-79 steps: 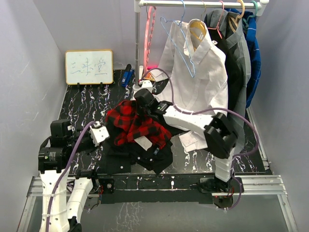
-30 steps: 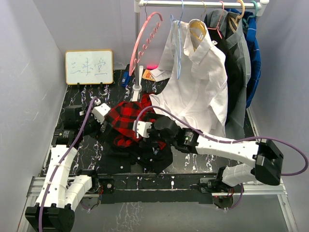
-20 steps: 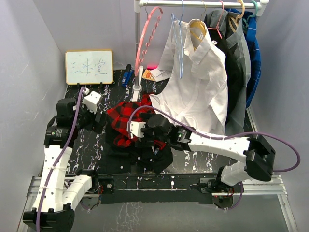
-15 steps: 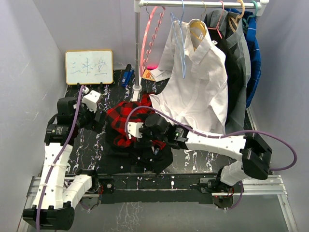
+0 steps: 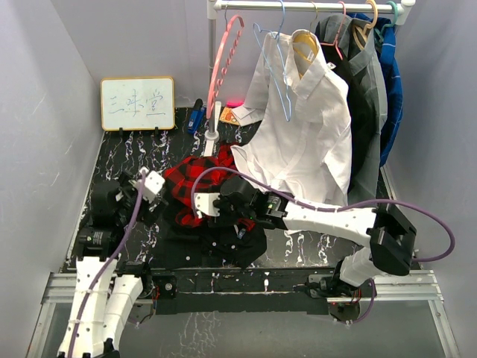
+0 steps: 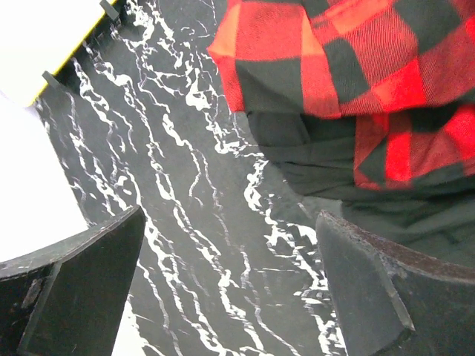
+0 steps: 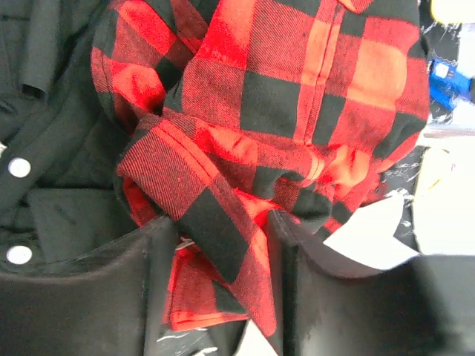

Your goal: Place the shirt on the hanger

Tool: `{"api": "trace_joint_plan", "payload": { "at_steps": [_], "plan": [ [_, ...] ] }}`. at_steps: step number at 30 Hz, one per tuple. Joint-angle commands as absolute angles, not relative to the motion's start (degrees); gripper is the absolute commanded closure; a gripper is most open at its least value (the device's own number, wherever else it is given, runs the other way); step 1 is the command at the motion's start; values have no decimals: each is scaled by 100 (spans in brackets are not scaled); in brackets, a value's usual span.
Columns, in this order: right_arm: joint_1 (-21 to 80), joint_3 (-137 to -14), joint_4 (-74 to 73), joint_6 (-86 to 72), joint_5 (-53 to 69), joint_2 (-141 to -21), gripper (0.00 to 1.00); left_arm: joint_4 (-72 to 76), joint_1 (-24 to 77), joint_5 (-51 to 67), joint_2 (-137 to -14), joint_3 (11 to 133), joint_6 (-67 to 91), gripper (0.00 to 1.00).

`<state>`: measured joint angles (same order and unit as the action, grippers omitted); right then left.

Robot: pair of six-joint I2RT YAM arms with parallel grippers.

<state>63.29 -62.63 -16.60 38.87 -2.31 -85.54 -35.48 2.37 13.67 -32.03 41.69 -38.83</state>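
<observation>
The plaid shirt lies crumpled (image 5: 195,176), and my right gripper has only a fold of it. Next, my left gripper grabs the shirt's nearest edge (image 5: 172,177) to help spread it out.
The red-and-black plaid shirt (image 5: 195,186) lies crumpled on the marble table, partly over a black shirt; its white letters are hidden. My right gripper (image 5: 222,206) is down in the pile. In the right wrist view its fingers (image 7: 221,222) close on a fold of the plaid shirt (image 7: 297,89). My left gripper (image 5: 153,185) is open and empty just left of the shirt, over bare table (image 6: 230,222), with the plaid edge (image 6: 356,67) at upper right. The light-blue wire hanger (image 5: 274,63) hangs bare on the rack rod, in front of the white shirt.
A black shirt (image 5: 223,237) lies under the plaid one. A white dress shirt (image 5: 305,127), dark garments and a pink notched hanger (image 5: 223,60) hang on the rack. A whiteboard (image 5: 138,103) stands at the back left. The rack pole (image 5: 212,82) rises behind the pile.
My left gripper has dropped lower and closer to the shirt's left edge. My right gripper has stayed low on the plaid shirt. The blue and pink hangers have swung on the rod.
</observation>
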Motion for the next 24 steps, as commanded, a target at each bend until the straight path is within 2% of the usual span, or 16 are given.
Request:
{"api": "trace_joint_plan", "payload": {
  "at_steps": [1, 3, 4, 10, 15, 24],
  "plan": [
    [6319, -6727, -1508, 4126, -380, -8630, 73, -2697, 246, 1771, -2701, 3554, -5845, 2],
    [6239, -6869, -1505, 4173, -325, -8601, 94, -2535, 246, 1963, -2738, 3413, -6199, 3],
    [6192, -6914, -1465, 4176, -322, -8581, 100, -2479, 246, 2086, -2785, 3389, -6354, 3],
    [5910, -6864, -1221, 4169, -137, -8249, 100, -1721, 246, 3055, -2963, 3092, -7151, 4],
    [5772, -6621, -1205, 4149, -132, -8013, 100, -1552, 250, 3566, -3650, 3352, -7289, 5],
    [5404, -6154, -796, 4075, -68, -7697, 100, -1950, 246, 3861, -4691, 3759, -7779, 19]
  ]
}}
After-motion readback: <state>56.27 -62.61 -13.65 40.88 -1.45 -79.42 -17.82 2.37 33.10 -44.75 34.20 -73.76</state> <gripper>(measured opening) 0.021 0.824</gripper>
